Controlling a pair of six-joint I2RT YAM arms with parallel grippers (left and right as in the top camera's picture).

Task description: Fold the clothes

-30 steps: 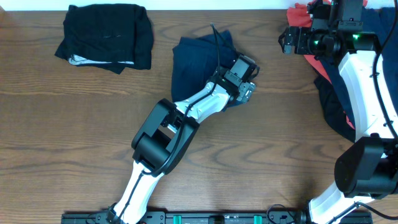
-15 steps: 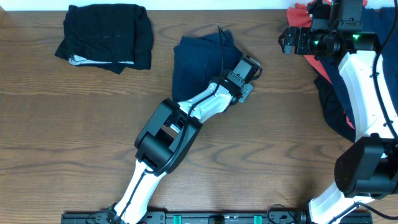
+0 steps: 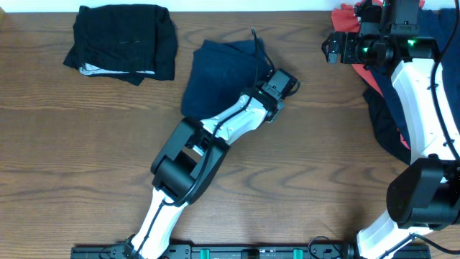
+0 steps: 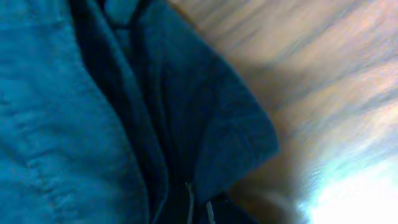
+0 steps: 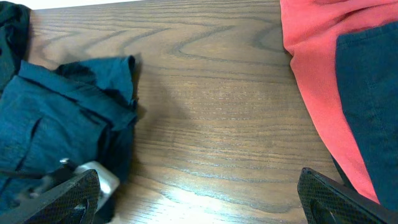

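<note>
The navy garment's edge (image 5: pixel 115 102) is doubled back and bunched up at my left gripper, so I should pull the cloth out over the open wood (image 3: pixel 277 131) and let go of it before I fold.
The clothes lie in three places. A plain navy blue garment (image 3: pixel 219 72) is bunched on the table at centre back. My left gripper (image 3: pixel 274 104) is at its right edge, shut on the navy cloth, which fills much of the left wrist view (image 4: pixel 93 112), with the fingertips showing at the bottom centre. The same garment shows at the left of the right wrist view (image 5: pixel 56 118). My right gripper (image 3: pixel 336 47) hovers at the back right, open and holding nothing (image 5: pixel 199 202), over bare wood beside a coral red garment (image 5: pixel 311 68).
A folded black garment (image 3: pixel 122 43) lies at the back left. A heap of coral red and navy clothes (image 3: pixel 381 101) lies along the right edge under the right arm. The wooden table (image 3: pixel 323 165) extends to the front.
The left gripper has shut on the navy garment's right edge and shifted slightly left and to the front. The garment's left side has spread further left. The right arm has not moved.
</note>
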